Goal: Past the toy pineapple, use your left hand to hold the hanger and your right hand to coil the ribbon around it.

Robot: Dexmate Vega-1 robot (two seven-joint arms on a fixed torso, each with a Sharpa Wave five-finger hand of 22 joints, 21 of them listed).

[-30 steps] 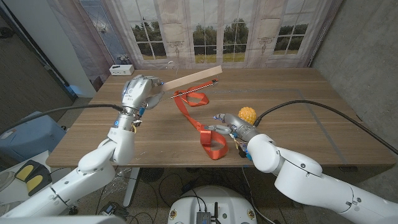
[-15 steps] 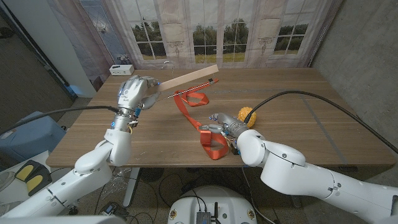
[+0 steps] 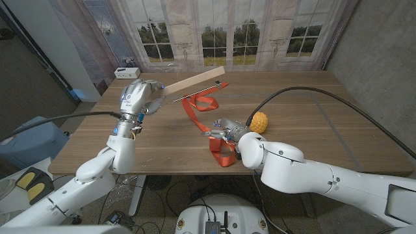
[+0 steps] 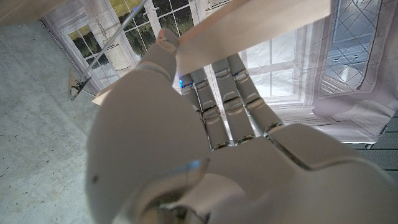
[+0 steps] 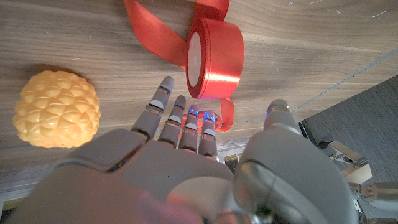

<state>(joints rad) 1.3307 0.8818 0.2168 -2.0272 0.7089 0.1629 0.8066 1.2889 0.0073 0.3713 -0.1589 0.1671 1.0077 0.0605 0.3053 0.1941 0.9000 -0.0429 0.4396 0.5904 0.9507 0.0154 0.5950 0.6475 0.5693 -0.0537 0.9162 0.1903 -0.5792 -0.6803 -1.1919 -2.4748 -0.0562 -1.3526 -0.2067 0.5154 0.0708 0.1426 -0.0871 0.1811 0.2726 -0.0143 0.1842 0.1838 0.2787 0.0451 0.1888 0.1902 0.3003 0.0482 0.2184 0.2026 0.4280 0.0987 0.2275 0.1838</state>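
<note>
I expect the red ribbon to trail in a sagging loop when I lift the spool, because it runs slack from the spool to loose folds.
My left hand grips one end of the wooden hanger and holds it tilted above the table's back left; its metal rod runs beneath the bar. In the left wrist view the hanger crosses over the fingers of that hand. A red ribbon trails across the table to its spool. My right hand is open just behind the spool, its fingers reaching its edge. The yellow toy pineapple sits right of that hand.
A loose loop of ribbon lies near the table's front edge. A small white box stands at the back left corner. The right arm's black cable arcs over the table's right half.
My right hand has slid left along the front of the table to the ribbon spool. The left hand has shifted slightly left with the hanger.
</note>
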